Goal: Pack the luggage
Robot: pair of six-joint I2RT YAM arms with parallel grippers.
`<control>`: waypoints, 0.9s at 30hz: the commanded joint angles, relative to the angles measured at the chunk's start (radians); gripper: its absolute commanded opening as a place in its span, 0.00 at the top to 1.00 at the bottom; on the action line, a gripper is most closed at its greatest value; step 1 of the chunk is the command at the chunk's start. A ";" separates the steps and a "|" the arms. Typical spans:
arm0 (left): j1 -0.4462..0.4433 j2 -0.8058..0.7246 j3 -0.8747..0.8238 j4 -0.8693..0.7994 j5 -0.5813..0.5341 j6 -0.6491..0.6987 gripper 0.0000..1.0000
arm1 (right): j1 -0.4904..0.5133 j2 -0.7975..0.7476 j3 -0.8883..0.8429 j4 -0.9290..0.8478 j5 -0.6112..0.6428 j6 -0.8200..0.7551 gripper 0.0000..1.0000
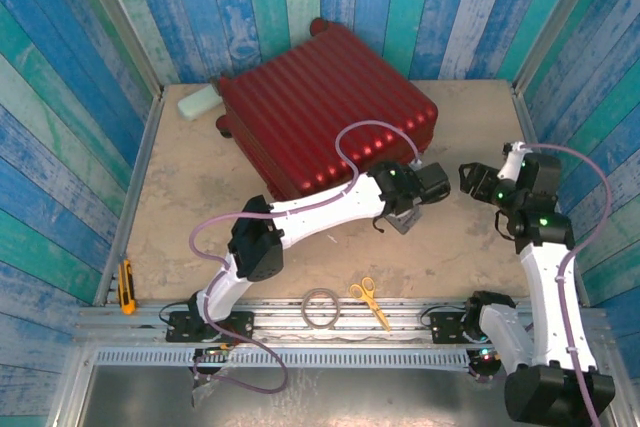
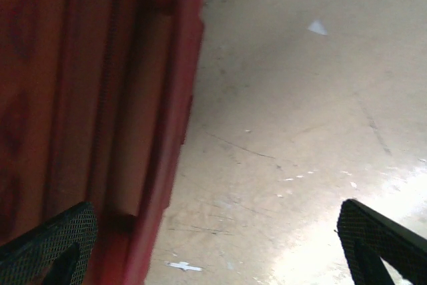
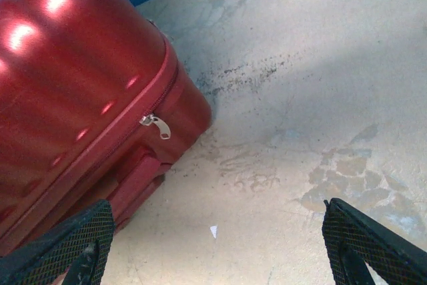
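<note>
The suitcase lies at a slant with its back corner (image 1: 322,27) near the back wall, so the robot's left gripper should take the suitcase's side handle (image 2: 167,115) and pull the suitcase closer before packing.
The luggage (image 1: 320,112) is a glossy red ribbed hard-shell suitcase lying closed and flat at the back middle of the table. My left gripper (image 1: 400,215) hovers at its near right side, open, with the case's red side handle between the fingers; its wrist view has the red side wall (image 2: 100,98) on the left and one finger (image 2: 380,238) over bare table. My right gripper (image 1: 478,187) is open too, just right of the case's near corner. Its wrist view looks down on the shell (image 3: 73,91) and a silver zipper pull (image 3: 155,125) on the closed zip.
A pale green block (image 1: 198,102) lies at the suitcase's back left. Along the near rail lie a yellow box cutter (image 1: 127,287), a grey tape roll (image 1: 321,307) and yellow-handled scissors (image 1: 371,302). Blue plank walls close in on three sides.
</note>
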 commanded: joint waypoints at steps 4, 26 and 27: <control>0.024 0.067 -0.090 0.034 -0.008 -0.004 0.07 | -0.009 0.028 -0.011 0.007 -0.011 -0.012 0.17; 0.111 0.212 -0.021 0.138 0.043 0.047 0.13 | -0.009 0.027 -0.025 -0.004 0.002 -0.025 0.17; 0.114 0.217 -0.023 0.137 0.046 0.045 0.14 | -0.009 0.024 -0.026 -0.001 -0.002 -0.025 0.17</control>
